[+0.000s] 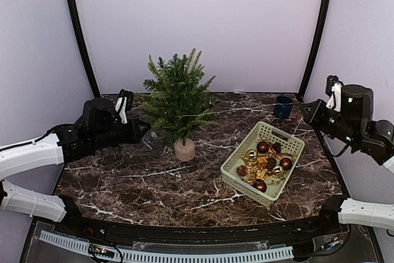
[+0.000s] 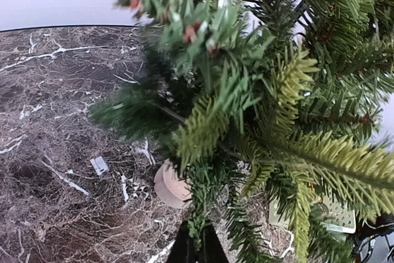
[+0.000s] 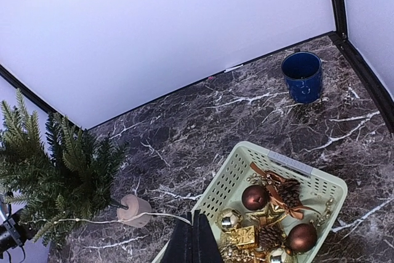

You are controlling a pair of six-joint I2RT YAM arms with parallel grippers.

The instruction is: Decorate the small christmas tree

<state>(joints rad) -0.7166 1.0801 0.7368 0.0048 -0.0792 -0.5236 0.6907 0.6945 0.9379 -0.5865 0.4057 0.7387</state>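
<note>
The white string runs taut from the tree to my right gripper, so next I bring that gripper back over the basket to slacken the string.
The small christmas tree stands in its beige pot at mid-table. It fills the left wrist view, and it shows at the left of the right wrist view. My left gripper is at the tree's lower left side, shut on a low green branch. My right gripper is high at the right, shut on the end of a thin white string. The string runs taut across to the tree. A pale green basket holds red and gold baubles and pine cones.
A blue mug stands at the back right, behind the basket; it also shows in the right wrist view. A small white tag lies on the marble left of the pot. White walls enclose the table.
</note>
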